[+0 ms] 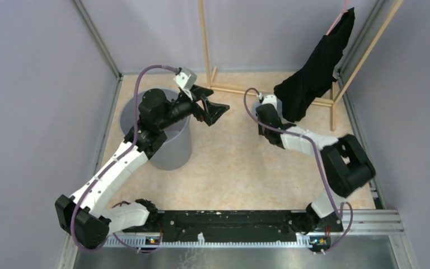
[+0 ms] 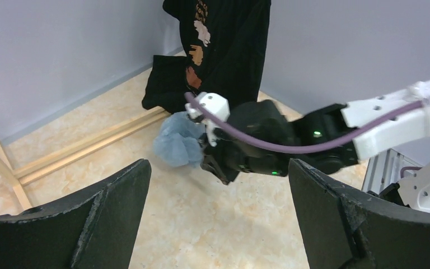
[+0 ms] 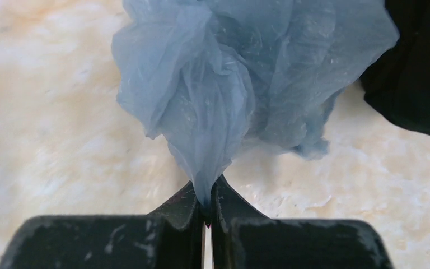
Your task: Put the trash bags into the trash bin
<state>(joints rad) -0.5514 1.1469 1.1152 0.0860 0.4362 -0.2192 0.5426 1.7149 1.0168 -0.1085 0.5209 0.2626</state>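
The trash bag is bunched up (image 3: 241,73) at my right gripper, so my left gripper should grab the bag's loose side (image 2: 171,148) and pull it wide before setting it down.
The pale-blue crinkly trash bag (image 3: 241,73) is bunched up just above the beige floor, and my right gripper (image 3: 207,196) is shut on its lower tip. In the left wrist view the bag (image 2: 176,143) hangs at the far end of the right gripper (image 2: 224,162), beside the black garment. In the top view the bag is partly hidden under the right gripper (image 1: 264,112), showing on both sides of it. The grey trash bin (image 1: 173,151) stands at the left, partly under my left arm. My left gripper (image 1: 215,103) is open and empty, right of the bin, its fingers (image 2: 106,224) spread wide and pointing at the right gripper.
A black garment (image 1: 313,78) hangs on a wooden rack (image 1: 269,92) at the back right, close behind the bag; it also shows in the right wrist view (image 3: 420,84). Grey walls enclose the floor on three sides.
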